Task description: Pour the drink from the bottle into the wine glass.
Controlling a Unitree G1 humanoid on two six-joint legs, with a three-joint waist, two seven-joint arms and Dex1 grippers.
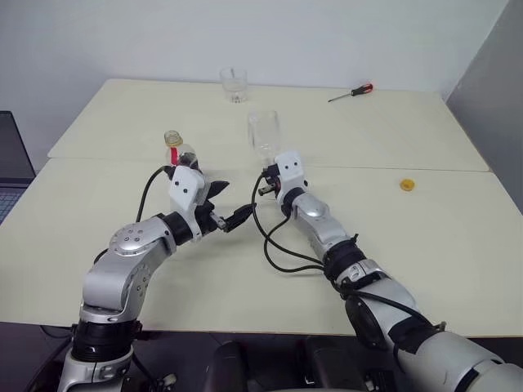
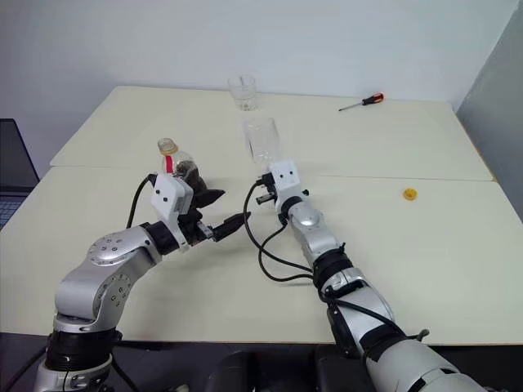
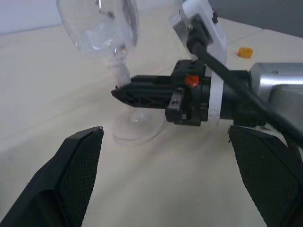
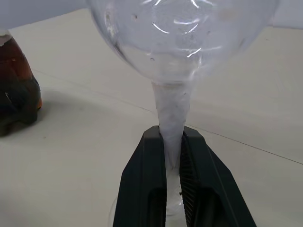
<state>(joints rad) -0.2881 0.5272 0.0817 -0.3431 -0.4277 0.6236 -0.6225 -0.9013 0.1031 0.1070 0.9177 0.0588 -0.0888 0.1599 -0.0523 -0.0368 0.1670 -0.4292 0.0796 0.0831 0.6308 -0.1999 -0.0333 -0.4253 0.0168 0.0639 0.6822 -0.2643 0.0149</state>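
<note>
The bottle's uncapped opening [image 1: 172, 136] is narrow, so I expect the drink to come out in a thin stream when I tilt the bottle toward the wine glass.
The wine glass [image 1: 263, 134] stands empty and upright mid-table. My right gripper [image 1: 266, 183] is shut on its thin stem [image 4: 172, 106], low down near the foot [image 3: 138, 128]. The bottle [image 1: 176, 149] stands to the left, its mouth uncapped, with the dark drink [image 4: 16, 80] in its lower half. My left gripper [image 1: 227, 204] hovers open and empty in front of and to the right of the bottle. It points toward the glass's foot, and its two fingers [image 3: 71, 182] stand wide apart. The left wrist partly hides the bottle's lower body.
A short clear tumbler [image 1: 234, 84] stands at the table's far edge. A red-handled screwdriver [image 1: 352, 91] lies far right. A small yellow cap [image 1: 408, 184] lies to the right of the right arm. Black cables loop from the right arm, above the table [image 1: 458, 245].
</note>
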